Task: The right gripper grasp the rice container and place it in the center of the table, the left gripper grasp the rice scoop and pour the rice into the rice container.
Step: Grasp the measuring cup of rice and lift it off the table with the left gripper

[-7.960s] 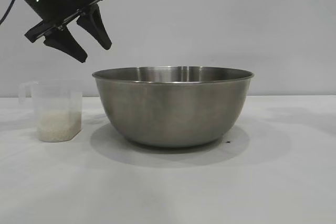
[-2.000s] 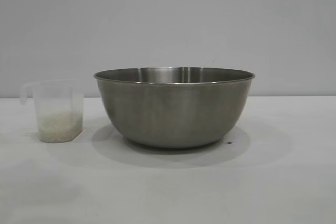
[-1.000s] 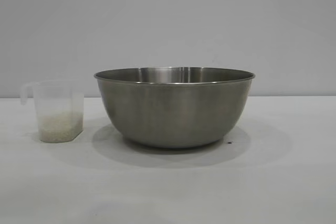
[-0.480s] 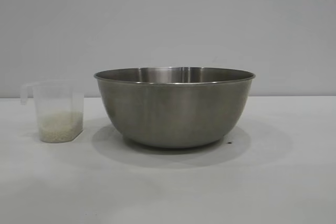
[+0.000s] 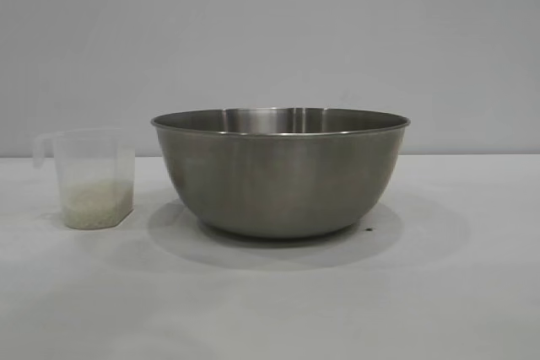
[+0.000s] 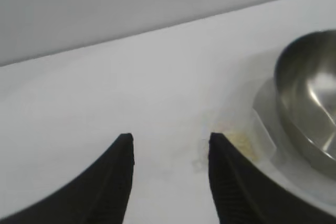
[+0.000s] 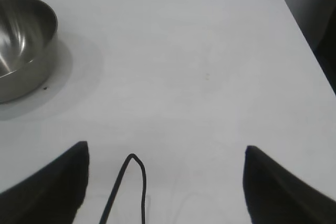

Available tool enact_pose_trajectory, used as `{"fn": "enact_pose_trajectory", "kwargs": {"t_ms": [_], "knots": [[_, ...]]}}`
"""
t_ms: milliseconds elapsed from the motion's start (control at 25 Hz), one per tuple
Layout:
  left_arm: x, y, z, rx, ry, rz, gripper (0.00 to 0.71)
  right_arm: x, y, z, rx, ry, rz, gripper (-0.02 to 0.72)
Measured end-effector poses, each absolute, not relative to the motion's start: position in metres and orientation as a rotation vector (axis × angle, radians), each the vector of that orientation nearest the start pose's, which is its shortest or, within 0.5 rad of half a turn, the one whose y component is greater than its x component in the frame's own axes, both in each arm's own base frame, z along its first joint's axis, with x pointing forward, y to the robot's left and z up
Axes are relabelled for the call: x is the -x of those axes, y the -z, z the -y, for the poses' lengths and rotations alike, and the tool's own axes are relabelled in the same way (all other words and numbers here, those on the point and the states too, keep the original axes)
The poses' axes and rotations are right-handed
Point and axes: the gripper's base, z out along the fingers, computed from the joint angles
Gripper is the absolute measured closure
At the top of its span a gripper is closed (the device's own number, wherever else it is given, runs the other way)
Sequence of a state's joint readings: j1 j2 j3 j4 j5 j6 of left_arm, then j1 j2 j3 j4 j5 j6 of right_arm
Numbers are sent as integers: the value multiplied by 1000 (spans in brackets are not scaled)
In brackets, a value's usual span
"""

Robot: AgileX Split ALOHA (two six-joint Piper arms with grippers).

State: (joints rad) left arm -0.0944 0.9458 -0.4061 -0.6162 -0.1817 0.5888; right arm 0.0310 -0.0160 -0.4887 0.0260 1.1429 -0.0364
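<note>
The rice lies loose and shallow [image 5: 94,205] in the rice scoop [image 5: 95,176], so once I pour, the rice will flow out and leave the scoop empty.
The rice container [image 5: 280,173], a large steel bowl, stands at the middle of the white table [image 5: 270,309]. To its left the rice scoop [image 5: 91,176], a clear cup with a looped handle, stands upright, apart from the bowl, with rice [image 5: 94,202] in its bottom. Neither gripper shows in the exterior view. In the left wrist view my left gripper [image 6: 170,139] hangs open over bare table, the rice scoop [image 6: 247,142] just outside one finger and the rice container [image 6: 310,98] beyond. My right gripper [image 7: 165,150] stands wide open and empty, well away from the rice container [image 7: 21,40].
A thin black cable [image 7: 131,182] loops between the right gripper's fingers. The table's far corner and edge [image 7: 294,19] show in the right wrist view. A plain grey wall [image 5: 270,31] stands behind the table.
Nothing has moved over the last second. Eight seconds ago the left gripper hung above the scoop and the right gripper's tips showed at the top right; both have since left the exterior view.
</note>
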Motion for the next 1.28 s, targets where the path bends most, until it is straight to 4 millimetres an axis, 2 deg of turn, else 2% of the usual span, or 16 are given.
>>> {"fn": "enact_pose_trajectory", "kwargs": {"t_ms": [240, 480, 640, 1040, 1160, 1200, 1280], "knots": [[-181, -240, 12, 65, 9, -1825, 388, 10, -268, -2, 74, -28, -2120, 166], [-169, -209, 35, -54, 80, -1786, 388, 10, -268, -2, 74, -28, -2120, 166], [-166, -187, 44, -119, 92, -1832, 388, 10, -268, -2, 74, -28, -2120, 166], [-177, -144, 60, -238, 114, -1814, 388, 10, -268, -2, 74, -28, -2120, 166], [-181, -119, 62, -270, 98, -1922, 388, 10, -268, -2, 74, -28, -2120, 166], [-182, -113, 63, -278, 93, -1948, 431, 10, -268, -2, 74, -28, -2120, 166], [-184, -101, 64, -301, 83, -2001, 438, 10, -268, -2, 74, -28, -2120, 166]]}}
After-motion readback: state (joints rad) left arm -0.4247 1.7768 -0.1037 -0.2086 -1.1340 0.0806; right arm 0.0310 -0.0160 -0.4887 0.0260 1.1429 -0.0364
